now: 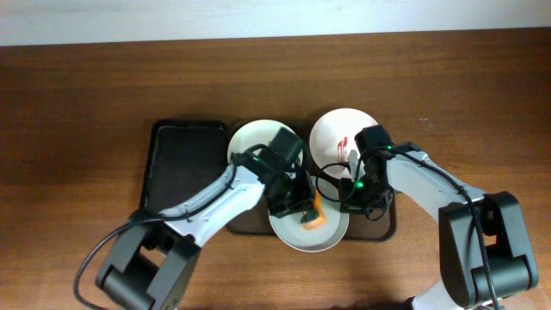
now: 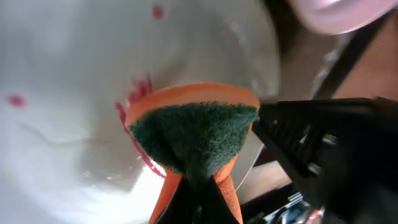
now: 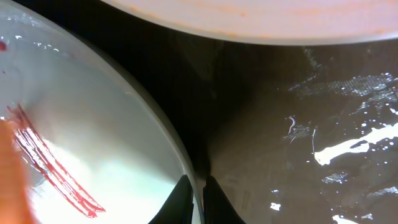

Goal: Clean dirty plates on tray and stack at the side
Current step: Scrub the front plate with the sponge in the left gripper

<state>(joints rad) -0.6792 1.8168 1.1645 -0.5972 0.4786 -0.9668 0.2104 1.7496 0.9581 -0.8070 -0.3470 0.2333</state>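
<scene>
Next, my left gripper wipes outward over the smears [image 2: 138, 93], because red smears are beyond the sponge and the front plate sticks out past the brown tray's front edge.
Three plates lie on the dark brown tray [image 1: 385, 231]. The front plate [image 1: 293, 237] has red smears. My left gripper [image 1: 303, 207] is shut on an orange sponge with a green scouring face [image 2: 196, 134] and presses it on this plate [image 2: 62, 124]. My right gripper [image 1: 351, 200] is shut on the front plate's right rim [image 3: 186, 177]; red streaks [image 3: 50, 168] show on the plate. A white plate [image 1: 251, 139] lies at back left. Another plate [image 1: 337, 133] with a red smear lies at back right, its edge showing in the right wrist view [image 3: 261, 18].
A narrower black tray [image 1: 185, 164] sits to the left of the brown tray, with nothing visible in it. Wooden table [image 1: 86, 86] surrounds the trays. The brown tray floor [image 3: 323, 137] shows white flecks.
</scene>
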